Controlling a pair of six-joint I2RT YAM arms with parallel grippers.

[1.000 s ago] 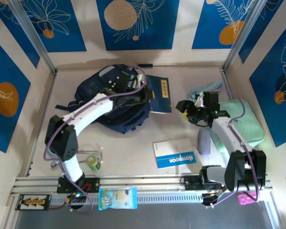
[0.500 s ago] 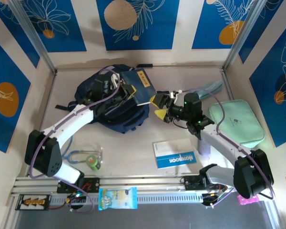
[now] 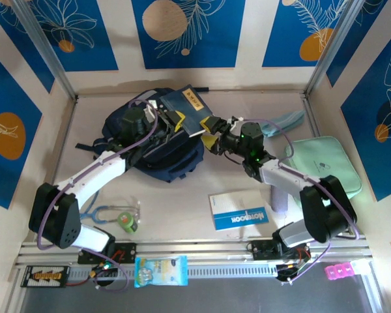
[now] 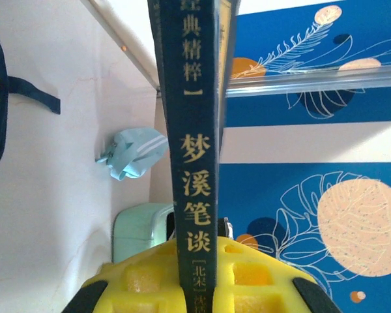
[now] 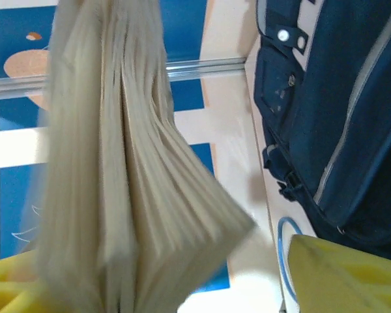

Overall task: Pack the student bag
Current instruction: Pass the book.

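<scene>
My right gripper should grab the book by its fanned pages because the bag's flap is closed. That way, my left gripper can lift the bag's flap first.
The navy student bag lies at the back left of the table, also at the right of the right wrist view. A dark blue book with gold lettering hangs tilted over the bag's right side. My left gripper is shut on its spine edge, and the spine rises between the yellow pads. My right gripper is at the book's right edge. Its yellow fingers stand apart around the fanned pages, and the right finger is not touching them.
A blue-and-white notebook lies at front centre. A mint-green zip case sits at the right, with a pale blue mask behind it. A stethoscope lies at front left, and a snack packet rests on the front rail.
The book has risen from beside the bag and now hangs over the bag in my left gripper. My right gripper swung left from the mint case to the book's edge.
</scene>
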